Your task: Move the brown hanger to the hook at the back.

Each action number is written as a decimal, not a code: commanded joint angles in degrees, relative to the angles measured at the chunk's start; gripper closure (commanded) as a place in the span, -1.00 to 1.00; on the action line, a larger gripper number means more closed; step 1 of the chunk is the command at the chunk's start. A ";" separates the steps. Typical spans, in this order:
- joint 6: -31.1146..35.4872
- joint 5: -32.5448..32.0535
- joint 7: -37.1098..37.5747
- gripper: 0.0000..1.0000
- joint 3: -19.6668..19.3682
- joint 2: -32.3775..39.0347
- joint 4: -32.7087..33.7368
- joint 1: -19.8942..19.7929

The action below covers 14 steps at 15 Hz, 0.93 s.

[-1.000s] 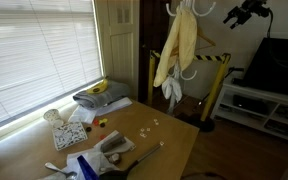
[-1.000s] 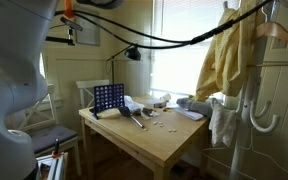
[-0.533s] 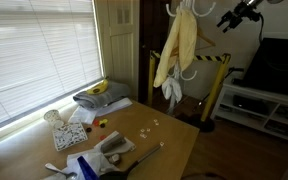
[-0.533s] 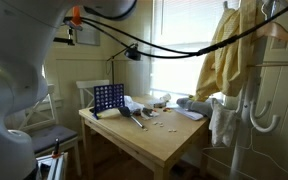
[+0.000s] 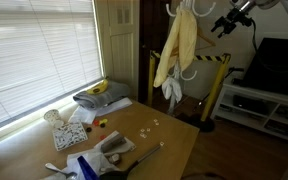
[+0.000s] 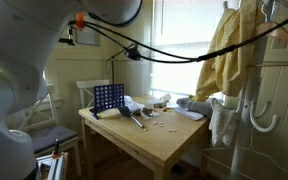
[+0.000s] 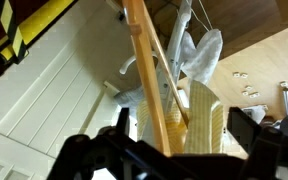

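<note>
The brown hanger's sloping bar (image 7: 152, 85) is between my open fingers, in front of the yellow garment. My gripper keeps moving forward until it closes on that bar (image 7: 163, 132).
The brown hanger (image 5: 208, 42) hangs on the white rack behind a yellow garment (image 5: 178, 48); in an exterior view its slim arm (image 6: 280, 30) shows at the top right. In the wrist view the brown hanger (image 7: 149, 80) runs as a sloping wooden bar down the middle, in front of the yellow garment (image 7: 206, 125). My gripper (image 5: 227, 22) is high up, just to the right of the hanger and apart from it. In the wrist view the gripper (image 7: 180, 150) is open, its dark fingers (image 7: 250, 126) wide to either side, with nothing held.
White rounded hangers and hooks (image 5: 189, 10) crown the rack post (image 6: 252, 90). A white cloth (image 5: 172, 92) hangs below the garment. A yellow-black striped bar (image 5: 212, 62) stands behind. The wooden table (image 6: 169, 140) carries a blue grid game (image 6: 108, 97) and small clutter. A TV stand (image 5: 269, 105) is right.
My gripper has moved left and slightly down toward the rack and the brown hanger. Its jaws stay open. The hanger and garment have not moved.
</note>
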 commanded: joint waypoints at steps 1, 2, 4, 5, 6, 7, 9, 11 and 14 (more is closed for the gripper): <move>0.29 -1.25 -2.17 -1.00 -0.01 3.55 3.85 0.82; 0.54 -1.12 -2.24 -1.00 -0.02 4.03 4.04 1.03; 1.09 -1.10 -2.39 -1.00 -0.17 5.06 4.91 1.31; 1.17 -1.01 -2.42 -1.00 -0.17 5.53 5.37 1.32; 1.12 -0.89 -2.40 -0.96 -0.15 5.94 5.84 1.26; 0.94 -0.83 -2.40 -0.86 -0.14 6.36 6.26 1.19; 0.51 -0.87 -2.19 -0.57 -0.21 7.10 7.08 1.06; 0.36 -0.83 -2.21 -0.37 -0.22 7.70 7.62 0.98; 0.11 -0.94 -2.15 0.03 -0.31 8.28 8.06 0.99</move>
